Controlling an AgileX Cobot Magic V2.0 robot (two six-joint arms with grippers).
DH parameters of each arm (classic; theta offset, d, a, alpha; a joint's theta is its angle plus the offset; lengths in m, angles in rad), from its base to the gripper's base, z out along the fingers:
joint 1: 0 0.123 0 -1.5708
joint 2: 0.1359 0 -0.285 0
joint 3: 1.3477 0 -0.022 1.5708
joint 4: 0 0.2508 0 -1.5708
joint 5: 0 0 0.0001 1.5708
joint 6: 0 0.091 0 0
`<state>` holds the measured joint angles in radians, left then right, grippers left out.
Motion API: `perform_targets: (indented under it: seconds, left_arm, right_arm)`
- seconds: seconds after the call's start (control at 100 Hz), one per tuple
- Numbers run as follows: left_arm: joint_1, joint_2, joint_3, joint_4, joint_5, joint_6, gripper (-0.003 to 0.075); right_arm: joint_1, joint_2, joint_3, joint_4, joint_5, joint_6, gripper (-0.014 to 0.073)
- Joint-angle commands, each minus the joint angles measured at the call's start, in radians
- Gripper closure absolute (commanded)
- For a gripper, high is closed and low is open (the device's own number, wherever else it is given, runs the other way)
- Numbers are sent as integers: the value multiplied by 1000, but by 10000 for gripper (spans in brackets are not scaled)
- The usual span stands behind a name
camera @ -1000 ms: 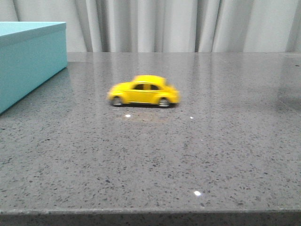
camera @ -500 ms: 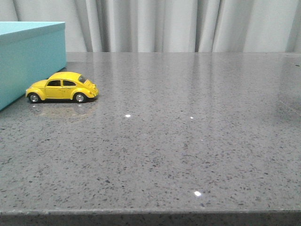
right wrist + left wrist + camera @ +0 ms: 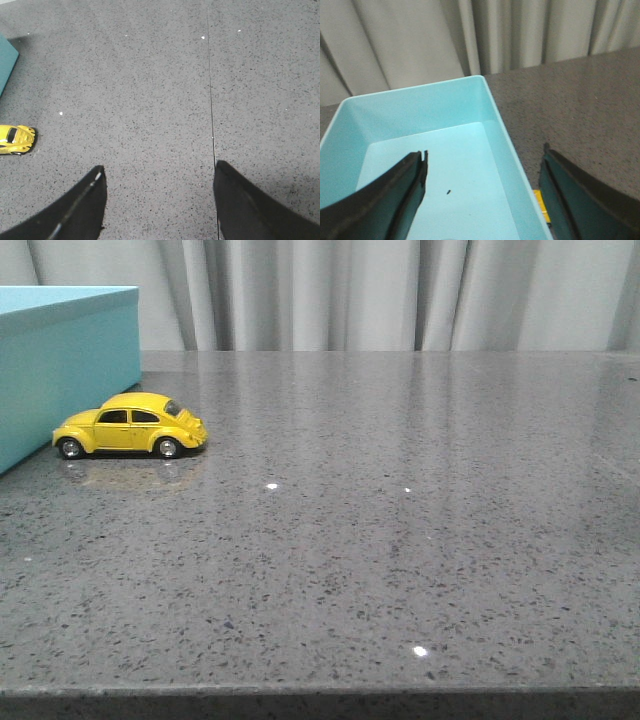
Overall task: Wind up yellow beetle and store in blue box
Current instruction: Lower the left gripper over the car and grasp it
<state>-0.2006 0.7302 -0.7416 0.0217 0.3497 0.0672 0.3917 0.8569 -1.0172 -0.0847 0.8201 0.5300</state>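
Note:
The yellow beetle is next to the blue box and a long way from my right gripper, so next my left gripper picks up the beetle and puts it in the box.
The yellow beetle stands on its wheels on the grey table, its nose right by the side of the blue box at the far left. In the right wrist view the beetle shows off to one side, well away from my open right gripper, which holds nothing. My left gripper hangs open and empty above the blue box, whose inside is bare; a sliver of the yellow beetle shows just outside the box wall. Neither gripper appears in the front view.
The speckled grey table runs to a front edge near the camera. Pale curtains hang behind it. A thin seam crosses the tabletop under my right gripper.
The beetle rolled left across the table from the middle to the side of the blue box, then came to rest there.

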Motion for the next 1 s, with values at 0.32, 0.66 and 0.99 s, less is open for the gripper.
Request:
perform_targets:
  seconds: [0.32, 0.66, 0.99]
  left_arm:
    - [-259, 388, -402, -8, 293, 484, 226]
    - [-296, 774, -756, -37, 662, 713, 226]
    - [-294, 959, -819, -3, 775, 768, 226]
  right_arm:
    - [1, -13, -23, 19, -62, -42, 125]
    - [1, -13, -23, 27, -64, -42, 125]
    - [1, -14, -23, 29, -62, -45, 125]
